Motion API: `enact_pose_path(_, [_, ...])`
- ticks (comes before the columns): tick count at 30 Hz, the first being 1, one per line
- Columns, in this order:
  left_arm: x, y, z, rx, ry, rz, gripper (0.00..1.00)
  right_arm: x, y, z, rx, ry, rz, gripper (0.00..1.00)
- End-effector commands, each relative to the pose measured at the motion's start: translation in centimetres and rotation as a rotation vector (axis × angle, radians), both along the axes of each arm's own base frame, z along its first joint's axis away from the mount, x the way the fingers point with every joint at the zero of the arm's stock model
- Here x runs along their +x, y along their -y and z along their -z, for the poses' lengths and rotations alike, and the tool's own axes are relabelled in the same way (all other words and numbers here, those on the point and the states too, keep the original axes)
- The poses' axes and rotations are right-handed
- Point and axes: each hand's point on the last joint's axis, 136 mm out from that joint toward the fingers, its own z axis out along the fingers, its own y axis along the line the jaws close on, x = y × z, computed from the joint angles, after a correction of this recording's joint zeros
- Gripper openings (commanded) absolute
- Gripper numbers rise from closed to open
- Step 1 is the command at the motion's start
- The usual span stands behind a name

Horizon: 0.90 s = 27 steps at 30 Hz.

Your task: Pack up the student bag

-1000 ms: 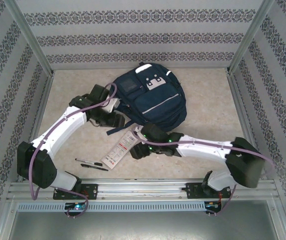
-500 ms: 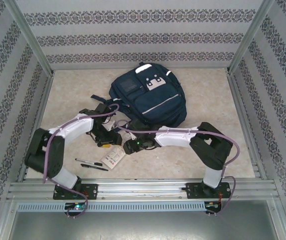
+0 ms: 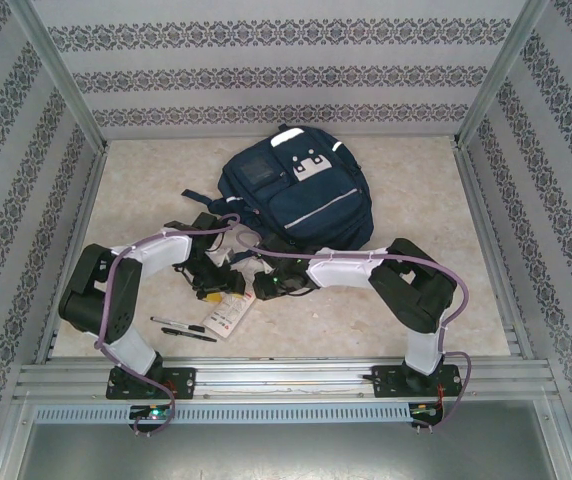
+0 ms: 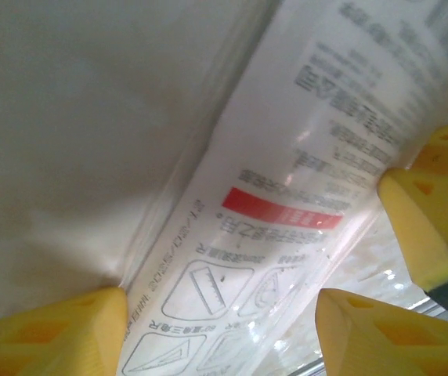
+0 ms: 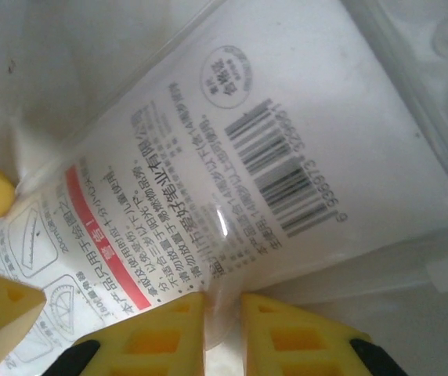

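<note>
Next, I take the opposite edge [image 4: 143, 252] with my left gripper and straighten the packet, as it lies slanted to the bag, my right gripper pinching its plastic edge [image 5: 222, 294].
The student bag [image 3: 298, 195], a big navy backpack with white patches, lies flat at the back middle of the table. In front of it lies a white printed ruler-set packet [image 3: 228, 314] in clear plastic. My left gripper [image 3: 209, 284] hangs open just over the packet [image 4: 287, 196], one yellow finger [image 4: 52, 337] on each side of it. From the right, my right gripper [image 3: 262, 290] is shut on the packet's clear plastic edge [image 5: 225, 290]; the packet's barcode side [image 5: 232, 172] shows in the right wrist view.
A black pen and a white one with a black cap [image 3: 182, 328] lie near the front left, beside the packet. Patterned walls and metal frame posts close in the table on three sides. The rail [image 3: 286, 375] carrying both arm bases runs along the near edge.
Both arms folded in over the packet; the left gripper came away from the bag's side. The right gripper's jaws closed onto the packet's plastic edge.
</note>
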Motion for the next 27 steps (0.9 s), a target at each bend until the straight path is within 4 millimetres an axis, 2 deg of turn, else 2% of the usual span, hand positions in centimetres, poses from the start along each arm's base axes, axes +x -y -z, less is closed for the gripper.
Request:
enact_pose_path(1, [0.8, -0.4, -3.0, -0.021, 0.086, -0.029, 0.66, 0.7, 3.0, 4.0, -0.111, 0.001, 0.065, 0.15])
enact_pose_path(4, [1.6, -1.6, -4.3, -0.025, 0.138, -0.07, 0.68, 0.6, 2.9, 4.2, -0.117, 0.01, 0.031, 0.15])
enact_pose_path(6, [1.7, -2.6, -3.2, 0.019, 0.14, -0.074, 0.67, 0.8, 2.9, 4.4, -0.12, 0.013, 0.02, 0.14])
enact_pose_path(8, [1.2, -3.3, -1.1, 0.065, 0.098, -0.081, 0.65, 1.0, 2.9, 4.6, -0.119, 0.018, 0.013, 0.14])
enact_pose_path(11, [0.3, -1.8, 0.5, -0.023, 0.025, -0.098, 0.64, 1.4, 2.8, 4.6, -0.114, 0.027, 0.004, 0.13])
enact_pose_path(15, [-0.2, -0.3, 0.5, -0.13, -0.004, -0.114, 0.63, 1.5, 2.4, 4.6, -0.094, 0.045, -0.016, 0.13])
enact_pose_path(21, [-1.0, 0.1, 1.0, -0.165, -0.014, -0.109, 0.56, 1.6, 1.0, 4.5, -0.026, 0.06, -0.059, 0.13])
enact_pose_path(24, [-1.2, 0.6, 0.8, -0.208, -0.025, -0.112, 0.46, 1.7, 0.2, 4.2, 0.021, 0.069, -0.071, 0.13])
enact_pose_path(27, [-0.8, 1.2, -0.2, -0.25, 0.0, -0.111, 0.33, 1.8, -0.5, 3.7, 0.056, 0.075, -0.073, 0.13])
